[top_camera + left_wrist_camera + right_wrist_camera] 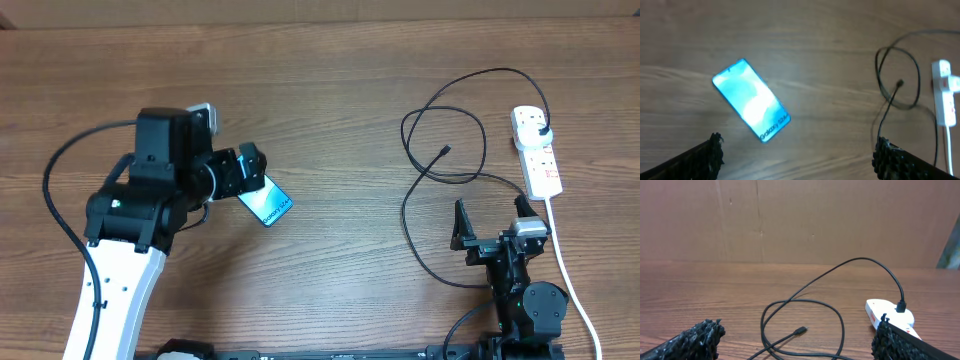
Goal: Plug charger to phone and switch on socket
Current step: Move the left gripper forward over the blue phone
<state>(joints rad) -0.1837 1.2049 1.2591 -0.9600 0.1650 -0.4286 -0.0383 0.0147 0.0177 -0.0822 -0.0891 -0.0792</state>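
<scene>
Next, I turn my left gripper in line with the phone (751, 100), because the phone lies at a slant to that gripper's fingers, and lower it around the phone's camera end (731, 72).
The phone (270, 205) lies flat on the table left of centre, its cyan screen lit; it also shows in the left wrist view (751, 99). My left gripper (797, 157) hovers over it, open and empty. The charger cable (440, 175) lies in black loops at the right, its connector tip (445, 151) free on the wood, also in the right wrist view (800, 330). Its plug (541, 131) sits in the socket (537, 150), a white power strip at the far right. My right gripper (492, 228) is open and empty, near the table's front, below the loops.
The power strip's thick white cord (570, 280) runs down the right side toward the front edge, close to the right arm's base. A brown cardboard wall (790, 220) stands behind the table.
</scene>
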